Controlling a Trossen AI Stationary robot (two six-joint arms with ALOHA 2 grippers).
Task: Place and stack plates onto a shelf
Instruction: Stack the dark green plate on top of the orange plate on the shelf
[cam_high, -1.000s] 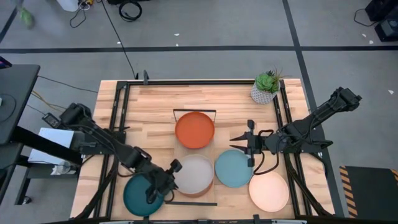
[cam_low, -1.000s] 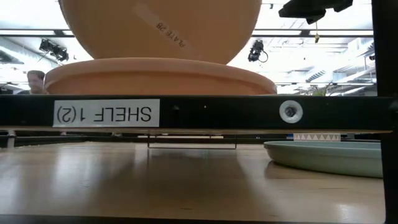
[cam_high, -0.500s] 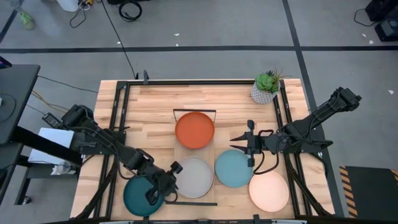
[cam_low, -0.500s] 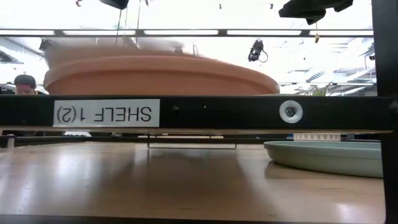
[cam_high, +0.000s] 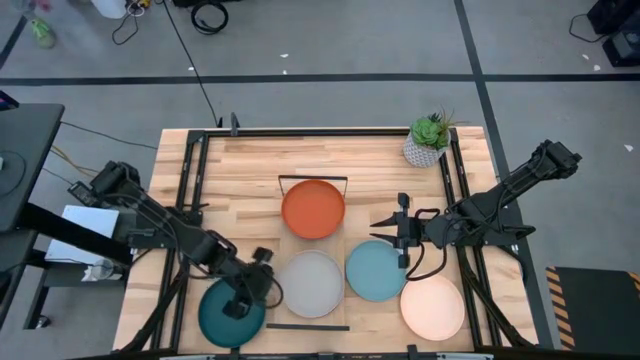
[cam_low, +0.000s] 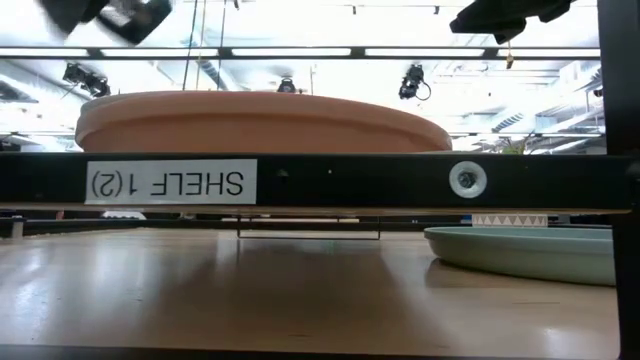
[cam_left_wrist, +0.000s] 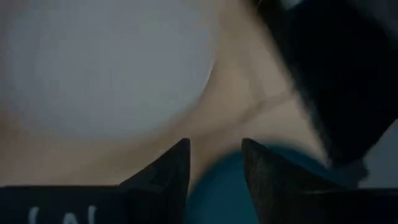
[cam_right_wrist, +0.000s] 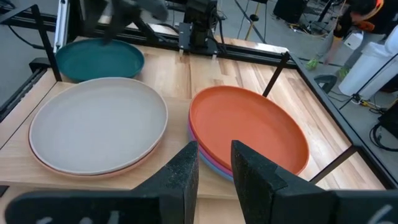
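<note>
The teal plate (cam_high: 217, 326) will hide almost all of the orange plate (cam_high: 313, 209) when my gripper stacks it on top. The two are nearly the same width, so the teal plate will nest over the orange plate.
The shelf (cam_high: 283, 232) lies in the middle of the table. At its near end a pale grey plate (cam_high: 311, 284) lies flat on a peach-coloured plate (cam_right_wrist: 134, 163). At its far end an orange plate (cam_high: 313, 208) tops a small stack (cam_right_wrist: 205, 163). My left gripper (cam_high: 262, 275) is open just left of the grey plate, over the far right rim of a teal plate (cam_high: 225, 318) on the table. My right gripper (cam_high: 400, 228) hangs open right of the shelf, above a light blue plate (cam_high: 377, 272), with nothing between its fingers.
A pale peach plate (cam_high: 432, 307) lies on the table at the near right. A potted plant (cam_high: 428, 140) stands at the far right corner. Black frame rails (cam_high: 190, 200) run along both sides of the table. Bare wood lies beyond the shelf's far end.
My left gripper has opened and let go of the grey plate. The plate was tilted with its near edge raised. It has dropped flat onto the peach-coloured plate. The gripper has drawn back toward the table's left edge, over the teal plate.
</note>
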